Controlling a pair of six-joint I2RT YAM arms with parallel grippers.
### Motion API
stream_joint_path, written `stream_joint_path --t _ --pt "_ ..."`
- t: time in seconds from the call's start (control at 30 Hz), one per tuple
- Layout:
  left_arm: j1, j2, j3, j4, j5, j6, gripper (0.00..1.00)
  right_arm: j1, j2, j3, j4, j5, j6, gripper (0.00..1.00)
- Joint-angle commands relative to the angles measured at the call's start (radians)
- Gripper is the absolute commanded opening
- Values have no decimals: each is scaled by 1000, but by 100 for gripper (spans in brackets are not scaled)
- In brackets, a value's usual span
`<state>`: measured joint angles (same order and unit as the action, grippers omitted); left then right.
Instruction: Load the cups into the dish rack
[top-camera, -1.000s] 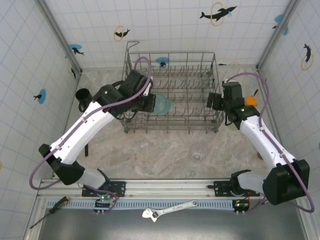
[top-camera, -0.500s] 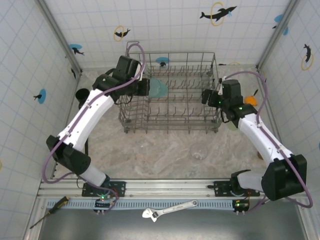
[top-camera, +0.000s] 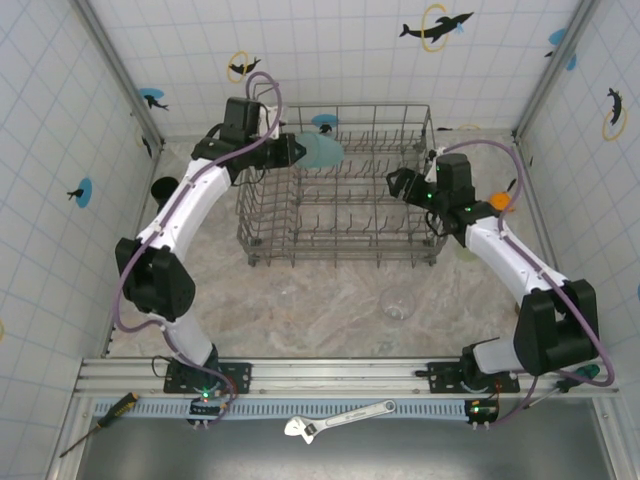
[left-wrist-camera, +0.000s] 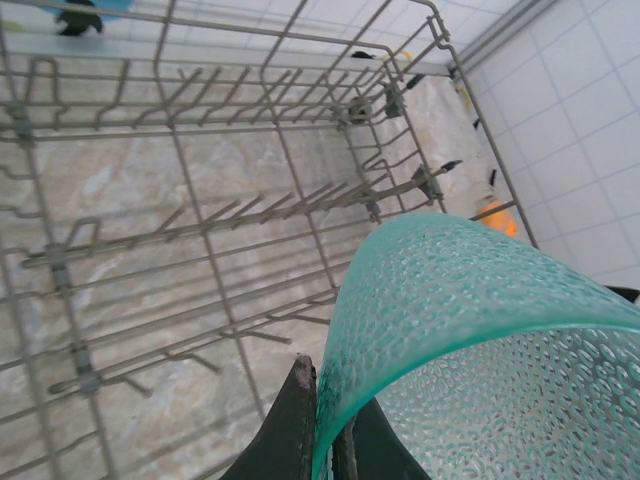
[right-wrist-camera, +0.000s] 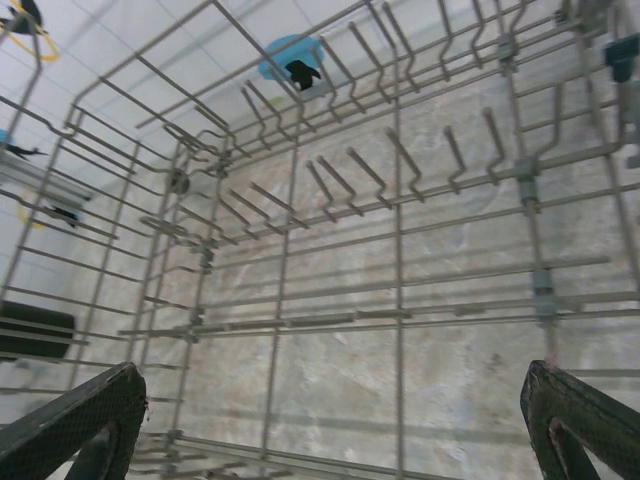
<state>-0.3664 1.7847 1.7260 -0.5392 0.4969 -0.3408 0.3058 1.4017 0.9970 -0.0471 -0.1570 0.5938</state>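
The teal tumbler's loose end sticks out clear of the robot's left gripper, so the right gripper goes on toward that end and closes around the tumbler's side (top-camera: 324, 151).
My left gripper (top-camera: 298, 152) is shut on the rim of a teal tumbler (top-camera: 321, 152), held over the back left part of the grey wire dish rack (top-camera: 340, 262). In the left wrist view its fingertips (left-wrist-camera: 305, 400) pinch the dimpled teal wall (left-wrist-camera: 480, 330) above the rack's tines (left-wrist-camera: 213, 268). My right gripper (top-camera: 393, 184) is open and empty over the rack's right side, its fingers (right-wrist-camera: 80, 420) spread wide above the wires (right-wrist-camera: 398, 300). A black mug (top-camera: 163, 188) stands left of the rack. A clear tumbler (top-camera: 398, 303) stands in front of it. A pale green tumbler (top-camera: 465, 248) peeks from under my right arm.
A small orange object (top-camera: 500, 200) lies by the right wall, also seen past the rack (left-wrist-camera: 495, 215). Tiled walls close in left, right and back. A wrench (top-camera: 335, 418) and a screwdriver (top-camera: 100, 420) lie on the near ledge.
My left arm carried the teal tumbler from the rack's front left up to its back left corner. My right gripper slid left over the rack's right side, still open.
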Motion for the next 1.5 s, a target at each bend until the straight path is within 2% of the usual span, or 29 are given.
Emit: stream_joint_path --t 0.0,0.1,0.2,0.4,0.57,1.07,1.47 --pt "4 60 57 59 127 -21 0 12 31 40 139 -77 103 100" --pt "24 93 79 81 199 -55 0 21 51 38 201 -79 180 100" --pt "35 98 51 171 310 -90 0 32 62 21 280 -75 253 100" --pt "58 117 -11 306 366 -154 0 48 87 -31 485 -82 449 100" --pt "81 145 -46 471 458 -266 0 81 131 -14 561 -70 527 100" --pt "86 195 -63 647 504 -358 0 153 259 77 653 -19 656 100" --pt "86 182 -115 714 490 -397 0 204 317 107 772 38 766 100"
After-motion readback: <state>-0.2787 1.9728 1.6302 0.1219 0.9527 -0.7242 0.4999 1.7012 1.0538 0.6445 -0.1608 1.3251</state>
